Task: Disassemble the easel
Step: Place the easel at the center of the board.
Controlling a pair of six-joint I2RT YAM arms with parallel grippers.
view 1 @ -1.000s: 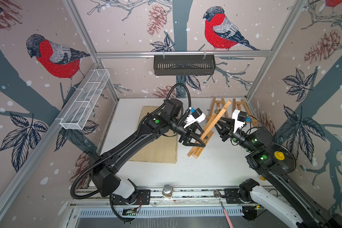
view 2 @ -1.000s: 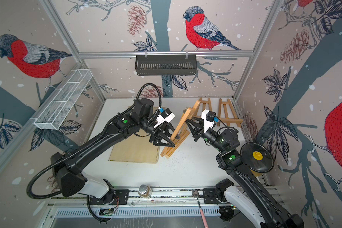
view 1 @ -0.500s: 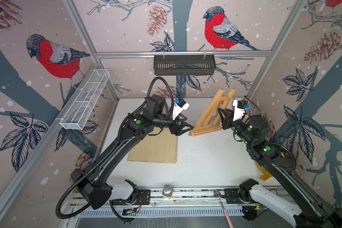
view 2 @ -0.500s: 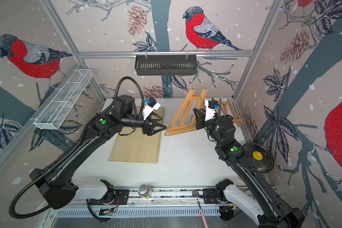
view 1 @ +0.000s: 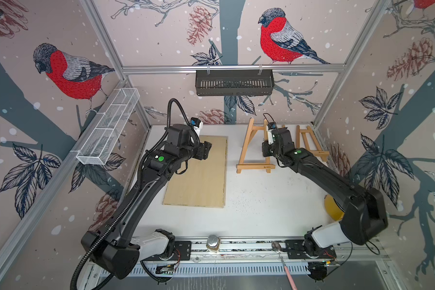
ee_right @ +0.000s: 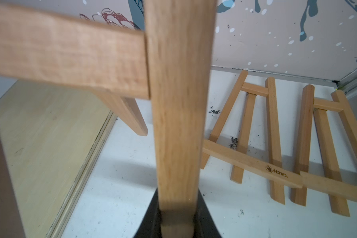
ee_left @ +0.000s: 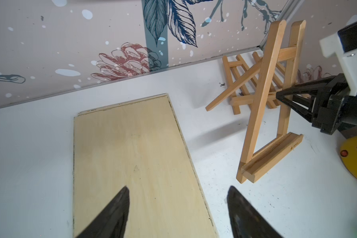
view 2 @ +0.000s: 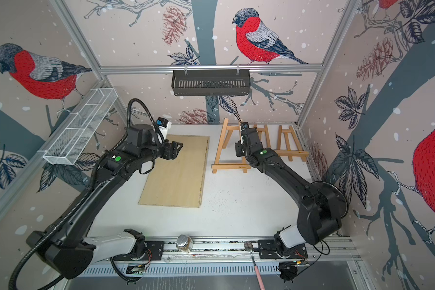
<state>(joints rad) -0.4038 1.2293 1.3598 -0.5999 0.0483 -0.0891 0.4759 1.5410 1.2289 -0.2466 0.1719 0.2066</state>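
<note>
The rear leg [ee_left: 234, 87] sticks out at the back of the easel, so the robot's right gripper should lay the easel backward over the leg, flat next to the other easels.
A small wooden easel [view 1: 246, 148] [view 2: 221, 148] is held upright in the air over the back of the white table [view 1: 261, 200], its ledge [ee_left: 274, 156] clear of the surface and its rear leg [ee_left: 231, 90] swung out. My right gripper [view 1: 266, 150] [view 2: 239, 149] [ee_right: 177, 206] is shut on one front leg [ee_right: 177, 103] of the easel. My left gripper [view 1: 207, 150] [view 2: 178, 148] [ee_left: 177, 189] is open and holds nothing. It hovers over a plywood board [view 1: 199, 173] [ee_left: 132, 154], to the left of the easel and apart from it.
Two more easels [ee_right: 245, 134] [ee_right: 326, 154] lie flat in the back right corner. A black basket [view 1: 234, 82] hangs on the back wall and a white wire basket [view 1: 108, 130] on the left wall. A yellow pot with a glass lid [view 1: 333, 211] is at the right; a jar [view 1: 212, 242] and a spoon [view 1: 276, 244] are at the front rail.
My left gripper let go of the easel, drew back left over the board and opened wider. My right arm carried the easel toward the back and turned it upright.
</note>
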